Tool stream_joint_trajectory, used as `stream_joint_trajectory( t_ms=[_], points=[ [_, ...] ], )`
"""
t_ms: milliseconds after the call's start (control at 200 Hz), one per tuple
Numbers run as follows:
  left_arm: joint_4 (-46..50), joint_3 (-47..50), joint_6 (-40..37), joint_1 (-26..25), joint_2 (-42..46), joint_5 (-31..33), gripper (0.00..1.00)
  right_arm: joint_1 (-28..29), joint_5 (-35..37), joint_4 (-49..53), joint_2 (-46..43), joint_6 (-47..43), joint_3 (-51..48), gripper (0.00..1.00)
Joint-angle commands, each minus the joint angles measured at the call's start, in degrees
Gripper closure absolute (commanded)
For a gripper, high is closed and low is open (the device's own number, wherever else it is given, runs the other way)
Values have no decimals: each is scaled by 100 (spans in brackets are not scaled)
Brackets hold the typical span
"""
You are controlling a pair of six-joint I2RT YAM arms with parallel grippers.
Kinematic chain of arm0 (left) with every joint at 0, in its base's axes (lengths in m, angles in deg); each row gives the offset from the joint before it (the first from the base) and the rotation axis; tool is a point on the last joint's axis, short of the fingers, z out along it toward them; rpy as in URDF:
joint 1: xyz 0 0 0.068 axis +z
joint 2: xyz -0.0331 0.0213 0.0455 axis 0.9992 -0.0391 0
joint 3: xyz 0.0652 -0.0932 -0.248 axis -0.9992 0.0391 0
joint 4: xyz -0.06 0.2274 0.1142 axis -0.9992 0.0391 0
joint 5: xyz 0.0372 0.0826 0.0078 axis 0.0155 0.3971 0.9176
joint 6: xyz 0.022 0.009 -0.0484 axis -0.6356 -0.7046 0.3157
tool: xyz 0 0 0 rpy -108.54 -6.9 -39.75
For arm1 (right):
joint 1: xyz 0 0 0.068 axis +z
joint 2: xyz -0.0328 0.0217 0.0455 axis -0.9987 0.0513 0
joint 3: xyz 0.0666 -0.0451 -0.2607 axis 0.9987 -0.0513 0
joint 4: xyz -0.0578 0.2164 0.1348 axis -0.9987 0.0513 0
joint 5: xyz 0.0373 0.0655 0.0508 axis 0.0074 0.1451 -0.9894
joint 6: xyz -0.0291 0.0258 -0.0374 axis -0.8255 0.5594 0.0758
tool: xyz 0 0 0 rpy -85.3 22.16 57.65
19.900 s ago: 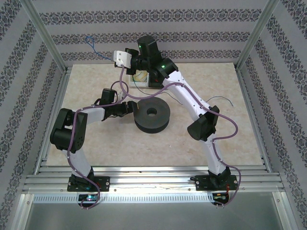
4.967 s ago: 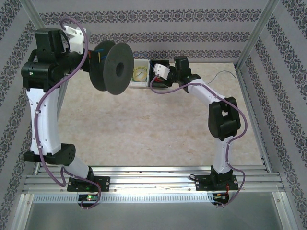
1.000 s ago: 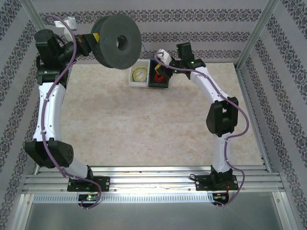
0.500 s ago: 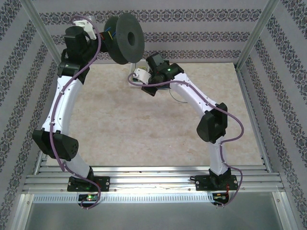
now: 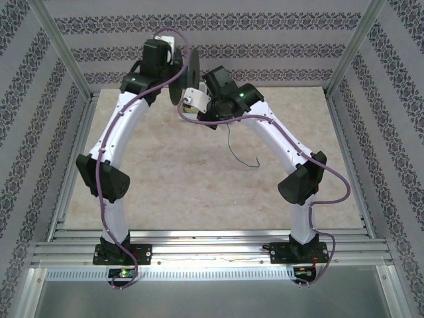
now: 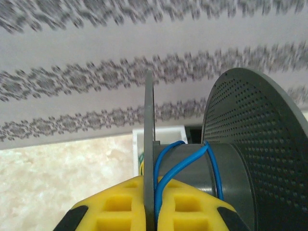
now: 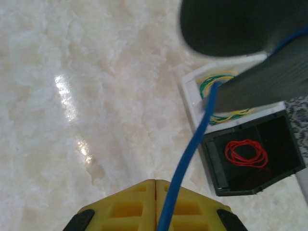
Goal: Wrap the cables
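Note:
The blue wire runs taut into the spool's gap, so my right gripper should keep pulling it around the spool's hub until the turn closes, and then let go.
In the left wrist view my left gripper is shut on the thin near flange of the black spool. The blue wire lies in a few loose turns around the hub, beside the perforated far flange. From above, the spool hangs edge-on, high over the back of the table. My right gripper is shut, and the blue wire runs taut from its fingers up to the spool. The wire's loose tail trails down onto the table.
Below the spool stand a white tray of yellow-green bands and a black box holding a red wire coil. Patterned walls and metal frame posts close in the table. Purple arm cords loop beside both arms.
My left arm has swung right with the spool, which now faces edge-on near the right gripper. The blue tail now hangs down over the middle of the table.

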Motion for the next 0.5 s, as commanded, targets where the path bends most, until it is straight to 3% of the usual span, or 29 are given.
stream_joint_trajectory(
  t_ms=[0,230,495],
  points=[
    [474,-377,-601,-188,-195,483,100,21,317,-162,-327,-198,450,100],
    [975,-184,-1061,-373,-247,243,100,-451,645,-452,-160,-240,1040,100],
    [1594,123,-1923,-395,78,-513,100,-1248,176,-587,214,-112,1363,97]
  ],
)
